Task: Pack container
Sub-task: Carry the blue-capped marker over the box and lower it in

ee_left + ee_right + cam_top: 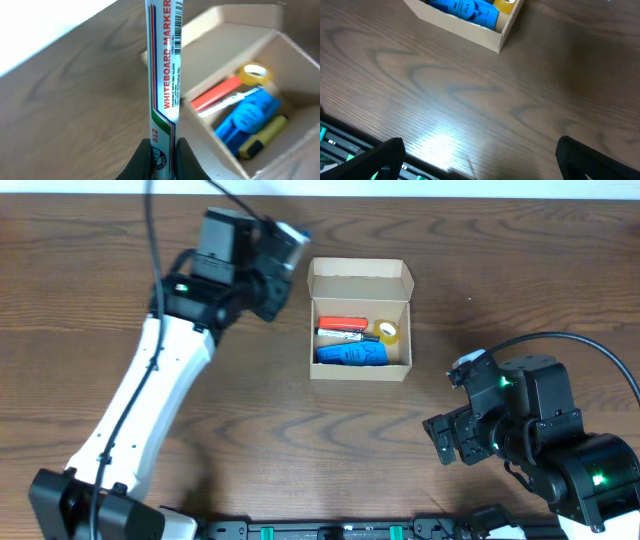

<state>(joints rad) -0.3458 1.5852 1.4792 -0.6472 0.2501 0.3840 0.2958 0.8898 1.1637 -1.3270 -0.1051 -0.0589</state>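
Observation:
The whiteboard marker is gripped at one end and the box's flap point(360, 278) lies open, so the robot's left gripper should keep going over the blue object point(352, 354) and let go there.
The container point(360, 373) is a small tan cardboard box at the table's middle, its flap lid open at the far side. Inside lie a red stapler point(343, 323), a roll of clear tape point(387, 332), a blue object point(352, 355) and a yellow highlighter point(262, 136). My left gripper point(162, 150) is shut on a whiteboard marker point(162, 65) and holds it above the table just left of the box. In the overhead view that gripper point(285, 250) is at the box's far left corner. My right gripper point(480, 155) is open and empty, near the table's front right; the box corner point(497, 37) lies ahead of it.
The dark wood table point(300, 440) spreads around the box. A black rail with green lights point(330, 530) runs along the front edge. The left arm point(150, 390) slants across the left side of the table.

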